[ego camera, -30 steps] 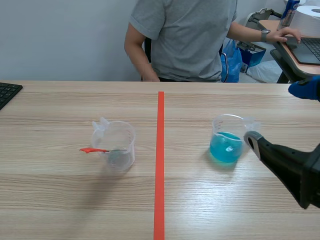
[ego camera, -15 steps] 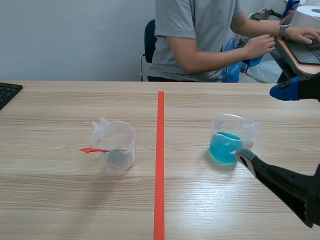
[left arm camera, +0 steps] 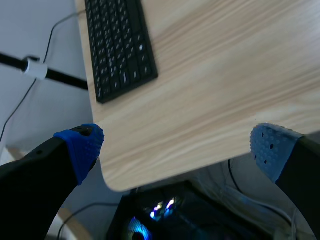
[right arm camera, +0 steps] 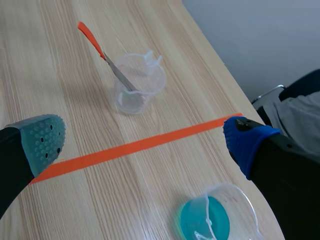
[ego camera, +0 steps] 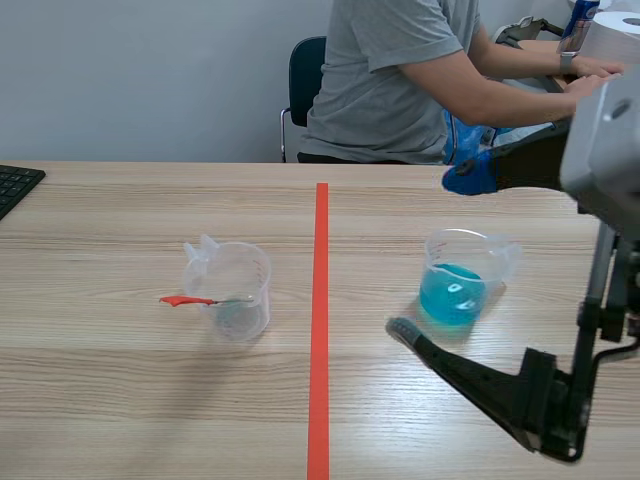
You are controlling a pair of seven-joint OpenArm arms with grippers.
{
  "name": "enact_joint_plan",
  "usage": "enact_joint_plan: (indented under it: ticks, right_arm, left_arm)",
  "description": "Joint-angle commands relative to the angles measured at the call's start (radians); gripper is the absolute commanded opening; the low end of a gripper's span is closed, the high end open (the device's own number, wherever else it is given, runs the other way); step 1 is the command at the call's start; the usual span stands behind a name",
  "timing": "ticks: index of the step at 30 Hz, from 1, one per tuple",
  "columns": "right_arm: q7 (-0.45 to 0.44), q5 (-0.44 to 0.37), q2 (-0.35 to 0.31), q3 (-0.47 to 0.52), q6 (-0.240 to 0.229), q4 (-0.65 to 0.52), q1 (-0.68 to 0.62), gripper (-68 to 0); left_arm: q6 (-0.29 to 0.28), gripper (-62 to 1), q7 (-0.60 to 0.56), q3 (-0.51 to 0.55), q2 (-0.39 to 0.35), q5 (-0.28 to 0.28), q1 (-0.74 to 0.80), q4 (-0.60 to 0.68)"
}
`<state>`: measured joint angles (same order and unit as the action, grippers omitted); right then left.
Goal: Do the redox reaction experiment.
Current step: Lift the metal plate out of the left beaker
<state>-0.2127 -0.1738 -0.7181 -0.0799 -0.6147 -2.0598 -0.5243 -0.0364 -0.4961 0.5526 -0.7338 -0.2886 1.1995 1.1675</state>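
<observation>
The orange tape tab narrows (right arm camera: 103, 55) at the point where it joins the metal strip (right arm camera: 120, 75), so the metal strip will hang underneath when I lift the tab.
A clear beaker (ego camera: 228, 290) (right arm camera: 137, 82) stands left of the tape line, and a red-handled spatula (ego camera: 185, 300) (right arm camera: 90, 35) leans in it. A second beaker with blue liquid (ego camera: 455, 287) (right arm camera: 215, 216) stands right of the line. My right gripper (ego camera: 433, 252) (right arm camera: 145, 142) hangs open and raised, its fingers spread wide. Its grey-green pad (ego camera: 400, 328) is in front of the blue beaker and its blue pad (ego camera: 468, 176) is behind it. Nothing is between them. My left gripper (left arm camera: 177, 147) is open over the table's corner, far from both beakers, and holds nothing.
An orange-red tape line (ego camera: 321, 320) runs down the table's middle. A black keyboard (ego camera: 15, 185) (left arm camera: 120, 45) lies at the table's left edge. A person (ego camera: 400, 70) sits across the table, hands on a side desk at the far right.
My right arm has swung left, its fingers now spanning the blue beaker's place. The person has turned toward the side desk. Both beakers stay put.
</observation>
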Motion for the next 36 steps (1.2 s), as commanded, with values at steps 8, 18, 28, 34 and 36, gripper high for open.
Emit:
enact_joint_plan:
  ticks: [8,18,28,34,36]
  right_arm:
    - [-0.01,0.05,0.0,-0.154,0.005,-0.006,0.147,0.4]
    - [-0.011,0.104,0.042,-0.29,0.005,0.055,0.249,0.4]
    - [-0.011,0.148,0.108,-0.349,0.005,0.095,0.304,0.4]
    - [-0.011,0.151,0.151,-0.397,0.005,0.159,0.36,0.4]
    - [-0.011,0.163,0.168,-0.416,0.005,0.183,0.378,0.4]
  left_arm:
    - [-0.154,1.4,0.0,0.007,0.005,-0.001,0.0,-0.108]
    - [-0.24,1.4,0.012,-0.06,0.073,0.108,-0.006,-0.161]
    - [-0.247,1.4,0.016,-0.254,0.121,0.198,-0.137,-0.256]
    - [-0.247,1.4,0.014,-0.422,0.122,0.223,-0.234,-0.256]
    - [-0.247,1.4,0.019,-0.47,0.125,0.228,-0.27,-0.256]
